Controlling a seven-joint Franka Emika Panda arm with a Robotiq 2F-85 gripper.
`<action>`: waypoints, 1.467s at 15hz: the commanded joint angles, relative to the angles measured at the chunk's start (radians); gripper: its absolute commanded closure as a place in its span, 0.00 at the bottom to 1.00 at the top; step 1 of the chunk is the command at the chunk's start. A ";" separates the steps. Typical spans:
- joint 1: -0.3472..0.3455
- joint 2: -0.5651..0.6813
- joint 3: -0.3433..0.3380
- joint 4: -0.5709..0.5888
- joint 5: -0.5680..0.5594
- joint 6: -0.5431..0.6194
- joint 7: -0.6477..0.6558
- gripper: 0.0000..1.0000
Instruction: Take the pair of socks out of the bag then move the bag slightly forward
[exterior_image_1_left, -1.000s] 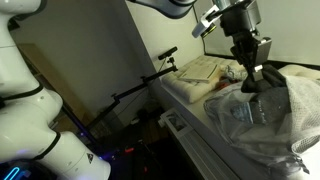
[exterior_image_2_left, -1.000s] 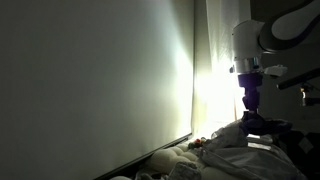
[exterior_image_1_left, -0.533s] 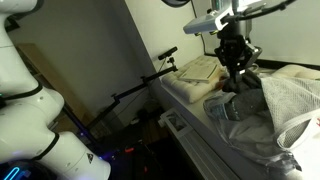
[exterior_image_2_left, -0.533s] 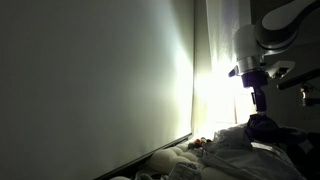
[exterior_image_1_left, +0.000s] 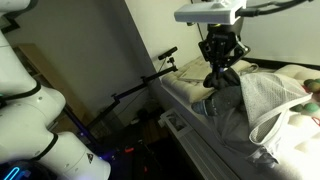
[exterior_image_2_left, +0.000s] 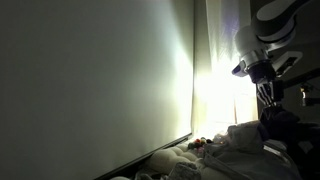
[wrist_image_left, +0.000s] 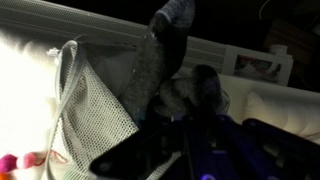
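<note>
Next, I move the socks clear of the mesh bag before I put them on the cream cloths (exterior_image_1_left: 190, 82) beside it, since the socks hang low (exterior_image_1_left: 230, 105) against the bag.
My gripper (exterior_image_1_left: 218, 76) is shut on the pair of socks (exterior_image_1_left: 213, 96), a dark blue-grey bundle that hangs below the fingers. The socks hang low against the bag (exterior_image_1_left: 268, 103), a white-grey mesh sack that lies slumped on the surface just beside them. In the wrist view the socks (wrist_image_left: 163, 58) stretch away from my gripper (wrist_image_left: 176, 108), with the bag's mesh (wrist_image_left: 92, 105) and its rim to the left. In an exterior view the gripper (exterior_image_2_left: 268, 96) hangs against a bright backlight, the socks (exterior_image_2_left: 276, 126) dark under it, above the pale bag (exterior_image_2_left: 245, 152).
Cream folded cloths (exterior_image_1_left: 199, 70) lie on the surface behind the gripper. A red-orange item (exterior_image_2_left: 200, 145) sits among the fabrics, also at the lower left of the wrist view (wrist_image_left: 20, 160). A black camera arm (exterior_image_1_left: 150, 78) stands off the surface's edge. A wall closes one side.
My gripper has pulled the socks up out of the bag and carried them sideways toward the folded cloths. The bag has sagged flatter.
</note>
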 joint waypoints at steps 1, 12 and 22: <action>0.011 -0.038 -0.022 0.013 -0.111 -0.078 0.098 0.96; 0.036 0.026 -0.018 0.028 -0.460 -0.231 0.209 0.96; 0.038 -0.022 0.041 -0.001 -0.400 -0.154 -0.086 0.95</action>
